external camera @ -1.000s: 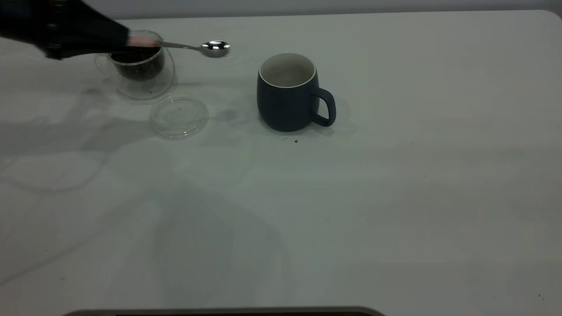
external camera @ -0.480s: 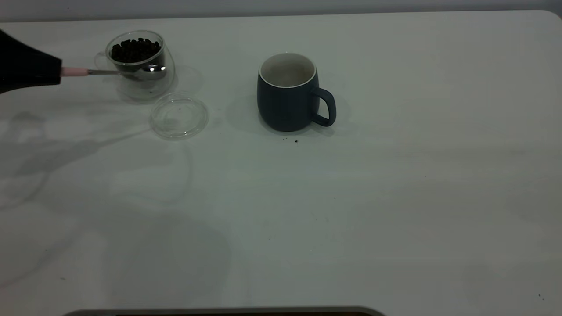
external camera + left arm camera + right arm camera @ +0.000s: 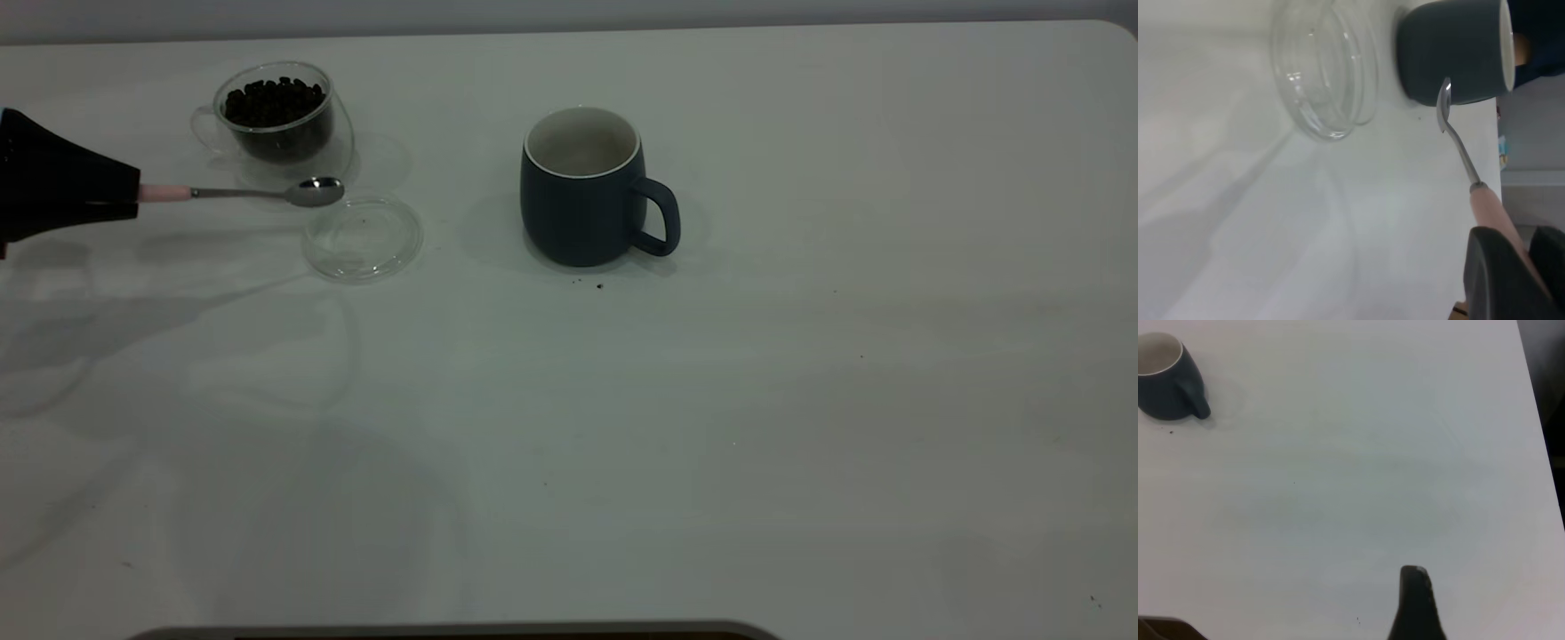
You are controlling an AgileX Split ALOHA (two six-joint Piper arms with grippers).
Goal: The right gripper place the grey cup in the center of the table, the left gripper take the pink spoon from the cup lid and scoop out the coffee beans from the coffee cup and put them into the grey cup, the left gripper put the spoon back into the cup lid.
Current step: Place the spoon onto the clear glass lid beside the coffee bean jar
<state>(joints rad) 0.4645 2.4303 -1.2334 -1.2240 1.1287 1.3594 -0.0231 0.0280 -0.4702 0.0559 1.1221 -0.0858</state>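
Observation:
I should keep lowering the spoon forward with my left gripper, because the pink spoon's empty bowl [image 3: 316, 192] is leading toward the open cup lid [image 3: 364, 236]. I should let go once the spoon's bowl rests inside.
My left gripper [image 3: 133, 193] at the table's left edge is shut on the handle of the pink spoon [image 3: 240, 192]. The spoon lies level, and its shiny bowl looks empty beside the back-left rim of the cup lid [image 3: 363, 238]. The coffee cup [image 3: 277, 116] stands behind it, filled with coffee beans [image 3: 274, 96]. The grey cup [image 3: 578, 209] stands upright mid-table, handle to the right. The left wrist view shows the gripper [image 3: 1525, 243], spoon [image 3: 1458, 143], lid [image 3: 1328, 73] and grey cup [image 3: 1451, 50]. My right gripper [image 3: 1415, 600] is parked off the exterior view, far from the grey cup [image 3: 1161, 383].
The white table [image 3: 800, 400] has a few dark specks in front of the grey cup [image 3: 597, 286]. The table's right edge shows in the right wrist view [image 3: 1541, 453].
My left gripper drew the spoon back left from between the two cups. It then moved toward the table front, so the bowl went from in front of the coffee cup to beside the lid.

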